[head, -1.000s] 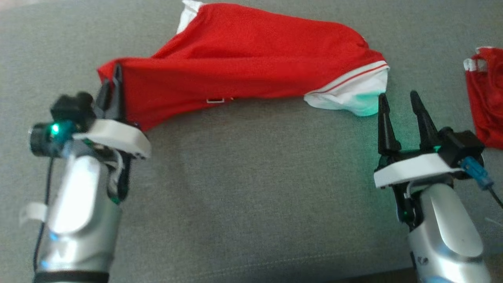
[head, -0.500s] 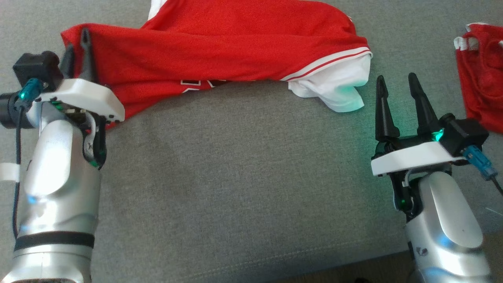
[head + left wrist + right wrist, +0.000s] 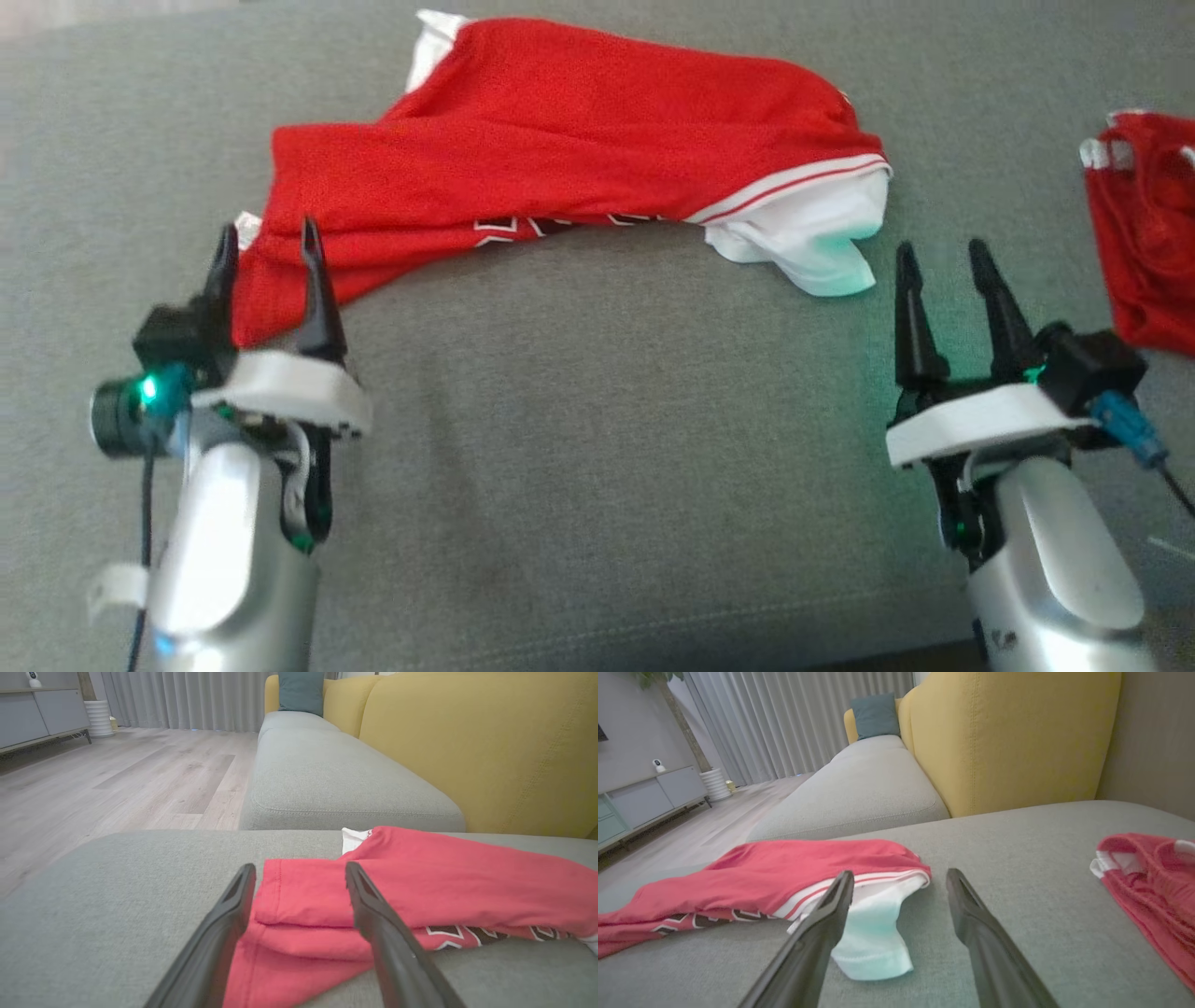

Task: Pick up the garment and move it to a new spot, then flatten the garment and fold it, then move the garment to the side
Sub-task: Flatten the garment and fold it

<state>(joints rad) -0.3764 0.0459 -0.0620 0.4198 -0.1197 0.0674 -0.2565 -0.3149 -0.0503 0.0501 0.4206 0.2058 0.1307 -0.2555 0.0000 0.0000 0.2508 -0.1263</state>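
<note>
The robot should expect the garment (image 3: 583, 129) to hide its printed front underneath, because slivers of black and white lettering (image 3: 518, 226) show along the garment's near edge.
The garment (image 3: 579, 140) is a red jersey lying bunched in a long band across the far half of the grey cushion (image 3: 607, 420). Its white sleeve (image 3: 812, 247) with striped trim sticks out at the right end. My left gripper (image 3: 266, 238) stands open at the garment's left corner, one finger on each side of the folded red edge and not clamping it. In the left wrist view the left gripper (image 3: 300, 868) straddles the garment (image 3: 444, 882). My right gripper (image 3: 941, 252) is open and empty, just right of the sleeve. The right wrist view shows the right gripper (image 3: 900, 875) beside the sleeve (image 3: 873, 938).
A second red garment (image 3: 1144, 243) lies crumpled at the right edge of the cushion, also seen as a red heap (image 3: 1153, 877) in the right wrist view. A yellow backrest (image 3: 490, 742) rises behind. Wooden floor (image 3: 117, 774) lies beyond the cushion's left edge.
My left gripper has opened and let go of the garment's left corner, which now rests on the cushion. The head camera shifted. The right gripper stays open.
</note>
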